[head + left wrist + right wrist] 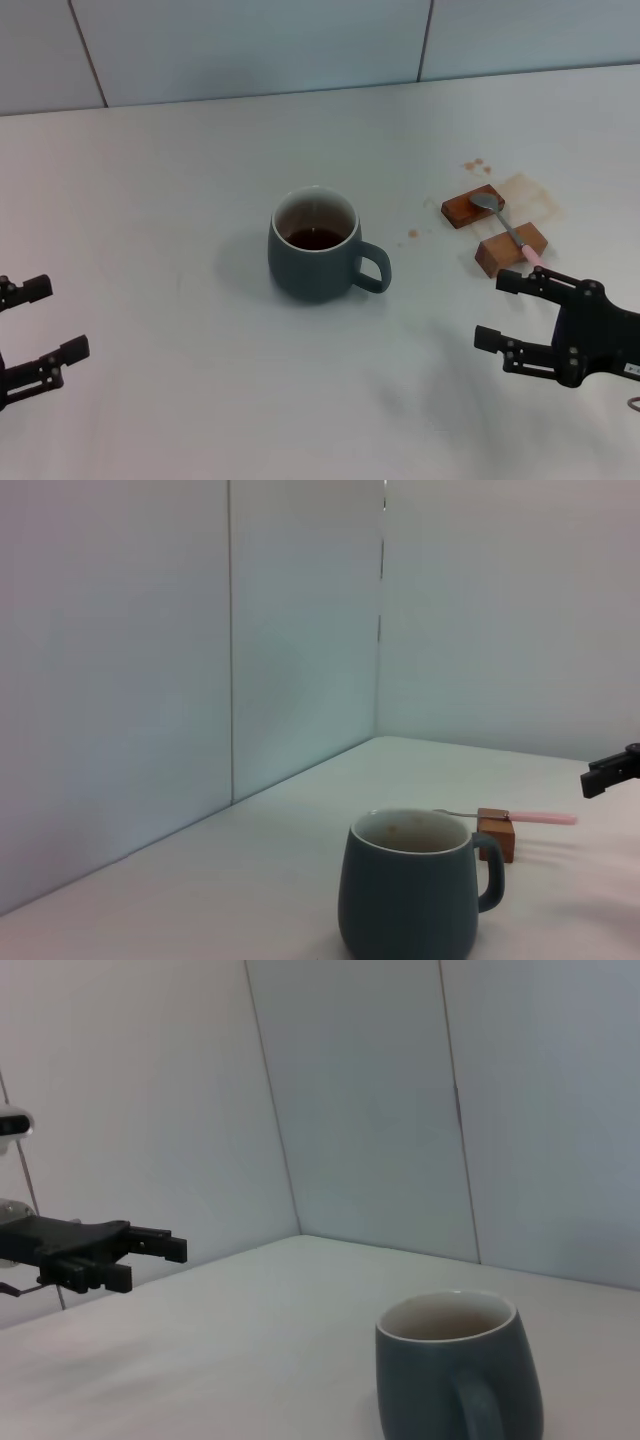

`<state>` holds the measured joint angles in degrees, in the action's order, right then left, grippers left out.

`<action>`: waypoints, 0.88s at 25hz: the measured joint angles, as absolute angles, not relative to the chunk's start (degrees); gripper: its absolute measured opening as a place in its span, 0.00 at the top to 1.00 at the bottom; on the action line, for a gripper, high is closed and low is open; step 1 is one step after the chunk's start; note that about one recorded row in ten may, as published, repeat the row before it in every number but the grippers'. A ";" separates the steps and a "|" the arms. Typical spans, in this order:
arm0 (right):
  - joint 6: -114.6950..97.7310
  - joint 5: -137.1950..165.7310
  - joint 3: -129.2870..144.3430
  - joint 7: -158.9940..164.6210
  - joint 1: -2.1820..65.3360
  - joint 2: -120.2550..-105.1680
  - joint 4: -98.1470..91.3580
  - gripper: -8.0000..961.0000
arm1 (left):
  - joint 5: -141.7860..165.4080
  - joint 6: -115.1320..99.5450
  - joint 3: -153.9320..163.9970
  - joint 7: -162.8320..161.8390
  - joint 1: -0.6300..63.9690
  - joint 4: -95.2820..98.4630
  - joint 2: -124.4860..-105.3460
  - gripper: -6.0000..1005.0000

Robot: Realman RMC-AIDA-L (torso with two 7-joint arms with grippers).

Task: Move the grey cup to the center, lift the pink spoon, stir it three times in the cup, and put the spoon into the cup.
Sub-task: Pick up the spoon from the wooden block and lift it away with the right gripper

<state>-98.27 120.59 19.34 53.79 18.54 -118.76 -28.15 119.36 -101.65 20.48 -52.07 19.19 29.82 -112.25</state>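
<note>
The spoon's slanted handle is beside my right gripper's fingers, which point toward the grey cup (315, 250). Next, I move back and turn toward the pink handle (533, 257) before I grip it.
The grey cup (315, 250) stands upright near the middle of the table, handle toward my right, with dark liquid inside. It also shows in the left wrist view (410, 890) and the right wrist view (460, 1365). The pink spoon (505, 225) lies across two brown wooden blocks at the right, bowl on the far block, pink handle end toward my right gripper. It shows in the left wrist view (535, 817). My right gripper (505, 312) is open and empty, just in front of the spoon's handle. My left gripper (45, 320) is open and empty at the left edge.
Two brown wooden blocks (471, 206) (511, 248) hold the spoon. Brown stains (530, 190) mark the table around them. A tiled wall (300, 45) runs along the back of the white table (180, 200).
</note>
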 joint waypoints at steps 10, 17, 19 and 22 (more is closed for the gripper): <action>-107.13 109.13 18.36 62.79 17.69 -117.12 -18.30 0.18 | 119.14 -101.85 20.83 -52.03 19.57 30.33 -112.48 0.17; -110.15 92.26 8.88 89.64 11.98 -118.74 -4.20 0.18 | 118.86 -101.85 20.68 -52.03 20.82 30.40 -112.53 0.17; -107.41 91.14 6.23 97.98 10.07 -119.13 -3.18 0.18 | 118.86 -101.86 20.65 -52.02 21.16 30.41 -112.57 0.17; -102.07 91.01 5.02 105.64 8.38 -119.01 -2.39 0.18 | 118.84 -101.88 20.58 -51.80 21.38 30.41 -112.57 0.17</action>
